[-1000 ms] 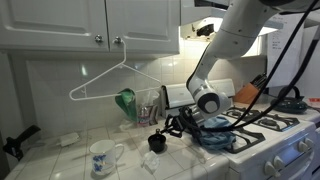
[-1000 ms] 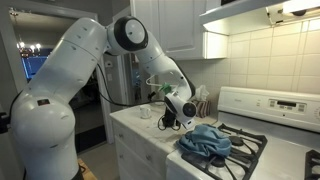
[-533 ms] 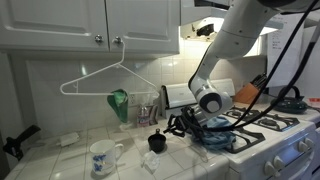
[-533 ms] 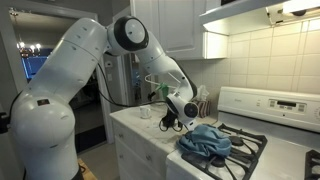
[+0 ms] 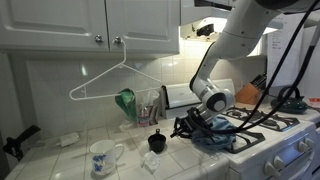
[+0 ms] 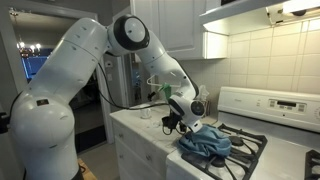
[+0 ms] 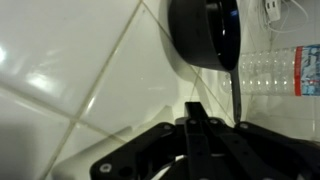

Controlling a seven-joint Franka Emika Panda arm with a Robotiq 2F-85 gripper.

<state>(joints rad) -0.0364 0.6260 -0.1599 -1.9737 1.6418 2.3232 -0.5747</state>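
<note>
The black cup's handle (image 7: 236, 95) is beside where my gripper's closed fingers point, so next I open them and move toward the clear plastic bottle (image 7: 272, 72) to line up with the handle.
My gripper (image 5: 184, 127) hangs low over the tiled counter at the stove's edge, and it also shows in an exterior view (image 6: 170, 123). In the wrist view the fingers (image 7: 197, 118) are closed together with nothing visible between them. A small black cup (image 5: 156, 142) stands on the counter just beside the gripper, and in the wrist view (image 7: 205, 35) it is just ahead of the fingers. A crumpled blue cloth (image 5: 215, 135) lies on the stove grate right behind the gripper, seen in both exterior views (image 6: 207, 140).
A plastic hanger (image 5: 120, 64) hangs from a cabinet knob above the counter, with a green item (image 5: 126, 104) below it. A white patterned mug (image 5: 101, 157) stands near the counter's front. A clear plastic bottle (image 7: 285, 70) lies beyond the black cup. The stove (image 6: 250, 150) adjoins the counter.
The hanger swung left and came back. My gripper and wrist shifted slightly toward the stove.
</note>
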